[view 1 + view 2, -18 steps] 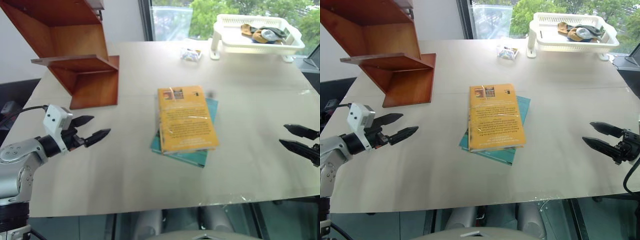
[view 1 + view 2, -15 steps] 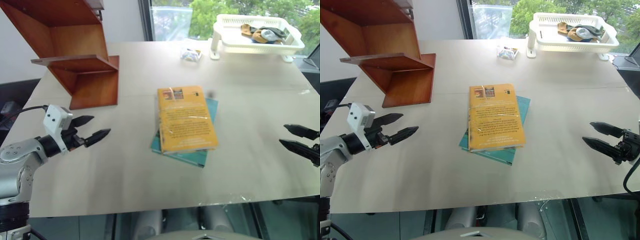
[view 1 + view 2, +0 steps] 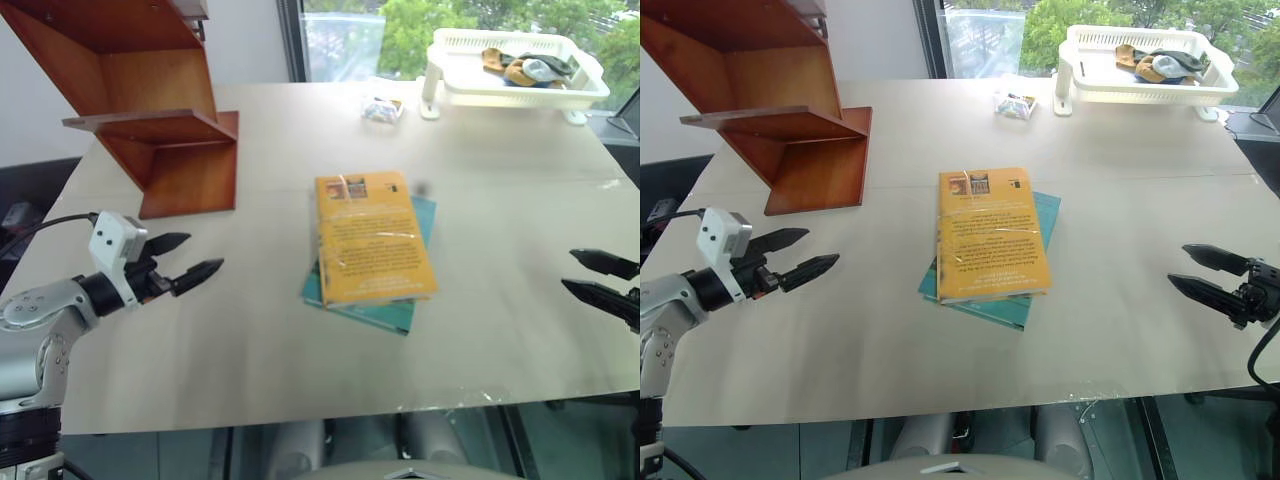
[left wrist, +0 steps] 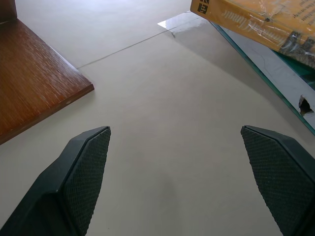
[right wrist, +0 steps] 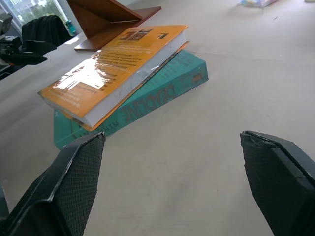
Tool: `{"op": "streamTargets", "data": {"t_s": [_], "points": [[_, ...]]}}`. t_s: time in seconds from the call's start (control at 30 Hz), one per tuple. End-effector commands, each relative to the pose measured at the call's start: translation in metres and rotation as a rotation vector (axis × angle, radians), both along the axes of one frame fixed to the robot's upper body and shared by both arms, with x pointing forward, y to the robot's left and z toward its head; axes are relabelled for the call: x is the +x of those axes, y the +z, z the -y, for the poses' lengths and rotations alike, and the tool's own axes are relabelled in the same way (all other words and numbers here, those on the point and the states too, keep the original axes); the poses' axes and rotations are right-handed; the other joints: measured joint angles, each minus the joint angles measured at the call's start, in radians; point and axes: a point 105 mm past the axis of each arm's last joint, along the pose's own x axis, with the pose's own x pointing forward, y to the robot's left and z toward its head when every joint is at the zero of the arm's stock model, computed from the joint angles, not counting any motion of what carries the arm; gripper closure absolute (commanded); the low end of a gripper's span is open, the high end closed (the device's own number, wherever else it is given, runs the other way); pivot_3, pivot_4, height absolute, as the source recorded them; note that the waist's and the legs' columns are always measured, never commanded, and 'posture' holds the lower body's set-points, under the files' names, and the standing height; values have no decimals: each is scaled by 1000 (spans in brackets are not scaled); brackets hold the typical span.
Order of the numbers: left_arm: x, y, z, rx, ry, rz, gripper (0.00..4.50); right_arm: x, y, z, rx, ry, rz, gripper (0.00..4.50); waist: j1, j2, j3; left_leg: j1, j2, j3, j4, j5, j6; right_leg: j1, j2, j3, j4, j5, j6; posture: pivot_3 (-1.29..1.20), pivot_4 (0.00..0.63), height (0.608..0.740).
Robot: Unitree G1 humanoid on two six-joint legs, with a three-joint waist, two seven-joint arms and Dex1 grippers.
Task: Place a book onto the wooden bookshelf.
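Note:
I expect the yellow-orange book point(image 3: 374, 240) to stay closed and flat when I lift it by the book's lettered spine point(image 4: 256, 23), because that spine faces my left gripper.
The yellow-orange book point(image 3: 372, 238) lies flat in the middle of the table, on top of a teal book point(image 3: 396, 313). The reddish-brown wooden bookshelf point(image 3: 150, 95) stands at the table's far left corner. My left gripper point(image 3: 190, 260) hovers open over the table's left side, pointing right toward the books and well short of them. Out at the right edge, my right gripper point(image 3: 592, 277) is open too, pointing left at the books. In the right wrist view the book point(image 5: 113, 66) rests skewed on the teal book point(image 5: 147, 101), beyond the wide-apart fingers point(image 5: 74, 182).
A white plastic basket point(image 3: 515, 70) holding small items stands at the far right by the window. A small wrapped packet point(image 3: 382, 108) lies next to it. The table's front edge point(image 3: 330, 415) runs well in front of the grippers.

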Motion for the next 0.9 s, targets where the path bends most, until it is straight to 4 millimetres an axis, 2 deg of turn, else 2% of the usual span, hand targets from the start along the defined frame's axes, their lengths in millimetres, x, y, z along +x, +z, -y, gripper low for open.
{"op": "streamTargets", "data": {"t_s": [0.03,0.2,0.43,0.57,0.8,0.9], "points": [[-2,10,4,16,-23,48,37,0,10,1,-18,4,48,0,0,0,0,0,0,0,0,0,0,0,0,0,0,0,0,0,150,740],[-1,12,7,22,-41,54,37,5,8,-3,-28,4,57,0,0,0,0,0,0,0,0,0,0,0,0,0,0,0,0,0,150,740],[-4,24,14,31,-123,57,37,31,0,-23,-112,-53,96,0,-2,0,0,0,0,0,0,0,0,0,1,0,0,0,0,0,150,740],[-12,36,18,10,-219,21,37,53,4,-44,-102,-73,137,0,-3,0,0,0,0,1,0,0,0,-1,1,1,1,0,0,0,150,740],[-20,64,32,-18,-391,19,37,111,3,-83,-161,-175,190,0,-5,0,0,0,0,1,0,0,-1,-2,2,1,1,0,0,0,150,740],[-27,67,36,-29,-445,-6,37,129,0,-99,-174,-192,191,0,-6,1,1,-2,0,1,0,2,-4,-3,3,1,1,0,0,0,150,740]]}}
